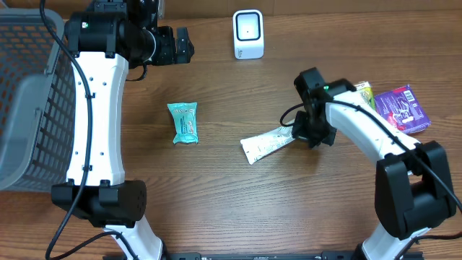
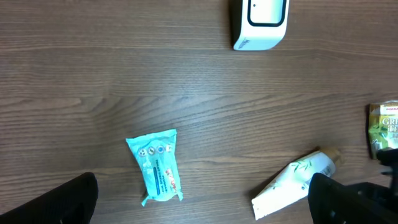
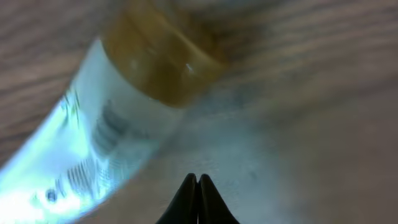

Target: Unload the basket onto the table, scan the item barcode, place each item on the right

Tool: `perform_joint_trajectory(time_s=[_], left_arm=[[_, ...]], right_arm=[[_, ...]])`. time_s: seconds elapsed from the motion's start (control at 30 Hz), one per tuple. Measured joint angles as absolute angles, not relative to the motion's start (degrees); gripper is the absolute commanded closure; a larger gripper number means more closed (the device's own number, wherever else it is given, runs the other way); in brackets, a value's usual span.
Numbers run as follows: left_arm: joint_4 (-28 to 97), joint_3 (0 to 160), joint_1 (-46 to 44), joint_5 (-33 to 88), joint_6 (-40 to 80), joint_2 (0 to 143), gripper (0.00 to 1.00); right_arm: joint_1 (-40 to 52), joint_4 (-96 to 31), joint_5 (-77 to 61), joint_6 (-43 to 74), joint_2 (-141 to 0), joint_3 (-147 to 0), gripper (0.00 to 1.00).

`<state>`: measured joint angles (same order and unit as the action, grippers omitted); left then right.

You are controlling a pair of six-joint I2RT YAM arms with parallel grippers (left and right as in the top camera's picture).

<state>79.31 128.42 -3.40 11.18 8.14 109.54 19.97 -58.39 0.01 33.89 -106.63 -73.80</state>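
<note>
Next, I push the cap round toward the scanner before gripping the tube's body (image 1: 267,144), as the white tube lies slanted, its brown cap (image 3: 165,59) beside my closed right gripper.
A white tube (image 1: 266,143) with a brown cap lies on the wooden table, cap toward the right. My right gripper (image 1: 307,133) is low over the table at that cap end. In the right wrist view its fingers (image 3: 198,196) are pressed together with nothing between them, and the blurred tube (image 3: 81,155) and its cap (image 3: 165,62) lie just ahead to the left. The white scanner (image 1: 248,34) stands at the back centre. A teal packet (image 1: 183,122) lies left of the tube. My left gripper (image 1: 186,43) hovers high at the back left, open wide and empty (image 2: 202,211).
A grey mesh basket (image 1: 29,101) fills the left edge. A purple packet (image 1: 401,108) and a green packet (image 1: 364,92) lie at the right. From the left wrist I see the scanner (image 2: 261,22), teal packet (image 2: 158,167), tube (image 2: 298,180) and green packet (image 2: 384,127).
</note>
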Motion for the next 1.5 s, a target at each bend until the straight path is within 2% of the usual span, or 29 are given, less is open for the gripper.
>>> perform_joint_trajectory(time_s=[0.23, 0.47, 0.83, 1.5], left_arm=[[79.31, 128.42, -3.40, 11.16, 8.12, 109.54, 0.00], [79.31, 128.42, -3.40, 11.18, 8.14, 109.54, 0.00], [79.31, 128.42, -3.40, 11.16, 8.12, 109.54, 0.00], [79.31, 128.42, -3.40, 11.18, 8.12, 109.54, 0.00]], right_arm=[[19.97, -42.22, -0.67, 33.15, -106.67, -70.65, 0.96], [19.97, -28.18, -3.22, 27.51, -106.67, -70.61, 0.96], [17.78, -39.86, -11.29, 26.59, -106.67, -71.99, 0.96], [18.85, -38.00, -12.69, 27.24, -106.80, -71.99, 0.96]])
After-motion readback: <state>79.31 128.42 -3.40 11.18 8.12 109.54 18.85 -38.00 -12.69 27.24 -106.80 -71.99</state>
